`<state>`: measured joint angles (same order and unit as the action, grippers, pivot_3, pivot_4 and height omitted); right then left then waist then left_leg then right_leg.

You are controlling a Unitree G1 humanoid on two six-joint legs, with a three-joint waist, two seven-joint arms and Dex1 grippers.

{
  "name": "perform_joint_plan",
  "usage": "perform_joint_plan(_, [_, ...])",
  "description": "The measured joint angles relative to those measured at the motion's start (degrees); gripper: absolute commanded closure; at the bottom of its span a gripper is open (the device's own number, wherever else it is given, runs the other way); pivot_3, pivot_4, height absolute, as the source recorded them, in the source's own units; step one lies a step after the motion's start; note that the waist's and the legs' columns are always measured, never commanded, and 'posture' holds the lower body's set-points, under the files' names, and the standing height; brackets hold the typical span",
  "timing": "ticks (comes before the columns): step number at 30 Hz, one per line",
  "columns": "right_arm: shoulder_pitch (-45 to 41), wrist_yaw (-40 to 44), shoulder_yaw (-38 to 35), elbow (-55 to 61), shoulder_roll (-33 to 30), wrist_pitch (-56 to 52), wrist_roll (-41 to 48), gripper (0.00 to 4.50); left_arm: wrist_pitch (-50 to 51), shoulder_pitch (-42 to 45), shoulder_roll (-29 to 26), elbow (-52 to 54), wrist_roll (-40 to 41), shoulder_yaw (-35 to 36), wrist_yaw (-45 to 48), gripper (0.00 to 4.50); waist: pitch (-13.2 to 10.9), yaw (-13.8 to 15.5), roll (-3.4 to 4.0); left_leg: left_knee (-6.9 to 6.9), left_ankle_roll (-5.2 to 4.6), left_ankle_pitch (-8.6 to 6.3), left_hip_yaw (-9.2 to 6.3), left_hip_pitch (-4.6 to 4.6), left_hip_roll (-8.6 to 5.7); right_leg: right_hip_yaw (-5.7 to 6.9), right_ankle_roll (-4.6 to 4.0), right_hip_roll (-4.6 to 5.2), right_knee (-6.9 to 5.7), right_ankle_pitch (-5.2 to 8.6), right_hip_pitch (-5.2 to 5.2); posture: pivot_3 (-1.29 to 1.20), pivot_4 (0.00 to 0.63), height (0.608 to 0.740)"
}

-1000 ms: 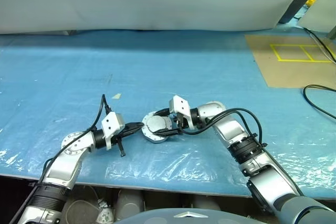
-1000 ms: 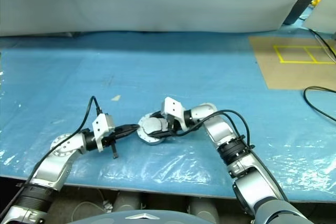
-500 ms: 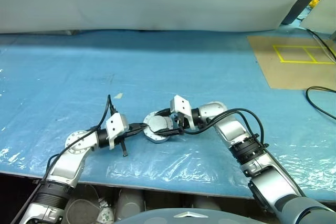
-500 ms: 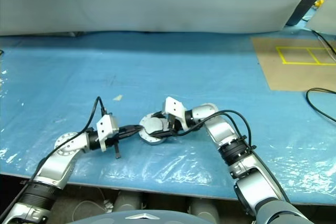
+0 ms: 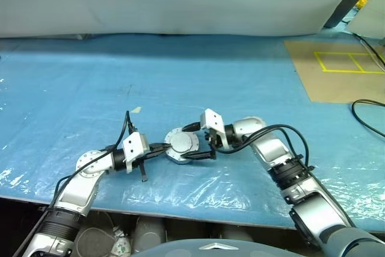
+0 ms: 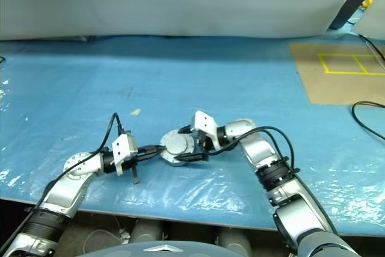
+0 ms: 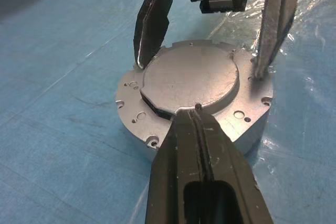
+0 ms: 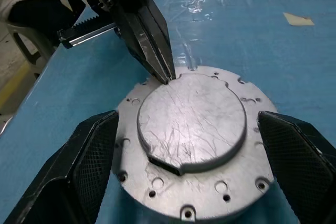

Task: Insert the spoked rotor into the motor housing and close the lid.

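The lid (image 8: 240, 144) is only lying on top of the motor housing, so my right gripper should squeeze the lid and the housing's bottom together next, and the lid will come along when I lift and carry the motor housing.
The motor housing (image 5: 175, 157) lies flat on the blue sheet, its silver flange dotted with screw holes (image 8: 231, 182). On top of it sits the lid (image 7: 189, 80), plain grey face up, with a small gap at one notch in its edge. My left gripper (image 5: 163, 147) is shut, and its tip (image 7: 197, 109) touches the lid's edge. My right gripper (image 5: 184, 144) is open; its fingers (image 8: 89, 166) stand on either side of the housing, apart from it. The spoked rotor is hidden.
A brown board with yellow tape squares (image 5: 337, 70) lies at the far right, with a black cable (image 5: 367, 109) next to it. A small paper scrap (image 5: 133, 111) lies behind the left arm. The table's front edge runs just below both arms.
My right gripper's fingers have spread wider off the housing, and the hand has drawn slightly back to the right. The left gripper has kept still against the lid.
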<state>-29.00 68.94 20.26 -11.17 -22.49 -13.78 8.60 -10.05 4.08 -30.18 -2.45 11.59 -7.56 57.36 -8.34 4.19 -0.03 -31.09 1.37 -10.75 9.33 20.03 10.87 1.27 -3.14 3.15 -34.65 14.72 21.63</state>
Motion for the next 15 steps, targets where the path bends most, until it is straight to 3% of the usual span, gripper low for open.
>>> perform_joint_plan(8, [1.7,-0.4,-4.1,3.1,-2.1,-7.9,4.9,0.04,-0.1,0.4,0.2,-0.5,0.0,0.1,0.2,4.5,-0.1,0.0,0.02,0.01,-0.01,0.01,0.07,0.36,0.0,-0.01,0.0,0.0,-0.04,-0.01,0.44,0.0,0.15,0.74])
perform_joint_plan(15, [-0.8,-6.4,-15.5,4.6,-3.0,-37.2,18.2,0.04,-0.2,0.5,0.4,-0.8,0.1,0.1,0.4,4.5,-0.1,0.2,0.03,0.0,0.09,0.07,0.08,0.52,0.0,0.01,-0.01,-0.01,-0.05,-0.01,0.56,0.0,0.15,0.74])
